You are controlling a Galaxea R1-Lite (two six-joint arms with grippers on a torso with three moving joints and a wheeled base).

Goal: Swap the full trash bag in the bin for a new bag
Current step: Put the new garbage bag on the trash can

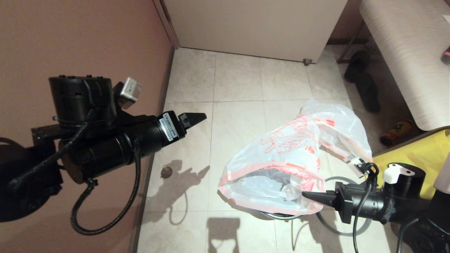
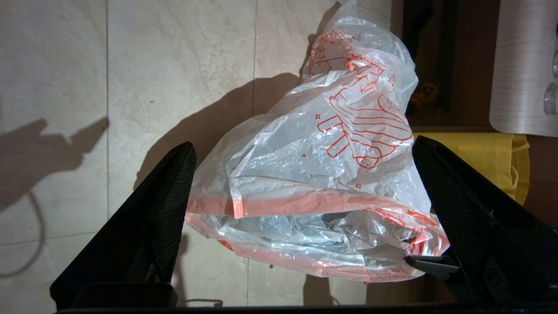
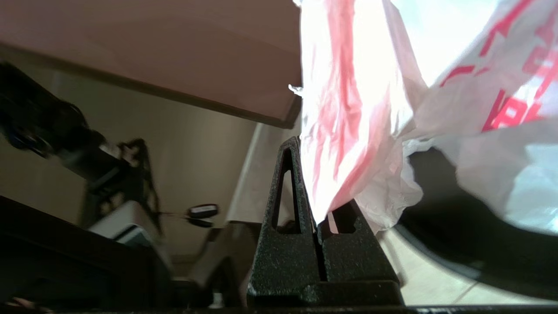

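The new bag's limp body (image 1: 276, 147) hangs over the bin's dark edge (image 1: 280, 216), so I expect the new bag to crumple into the bin when the robot pushes it.
The new bag (image 1: 299, 158), limp translucent white plastic with a pink-red hem and red line print, hangs with its mouth partly spread towards me. My right gripper (image 1: 306, 195) is shut on its hem; the plastic is pinched between the fingers (image 3: 287, 244) in the right wrist view. The bin (image 3: 462, 235) sits under the bag, mostly covered, with a dark edge (image 1: 277, 215) showing. Its grey hoop (image 1: 330, 226) lies on the floor below my right arm. My left gripper (image 1: 197, 118) is raised at the left, open, well apart from the bag (image 2: 314, 174). The full trash bag is out of view.
A yellow fabric bag (image 1: 418, 154) lies at the right. Dark shoes (image 1: 365, 88) and a bottle (image 1: 397, 131) sit under a pale bench (image 1: 404, 52). A brown wall (image 1: 70, 35) runs along the left, a white door (image 1: 253, 24) stands behind. A floor drain (image 1: 166, 172) is left of the bag.
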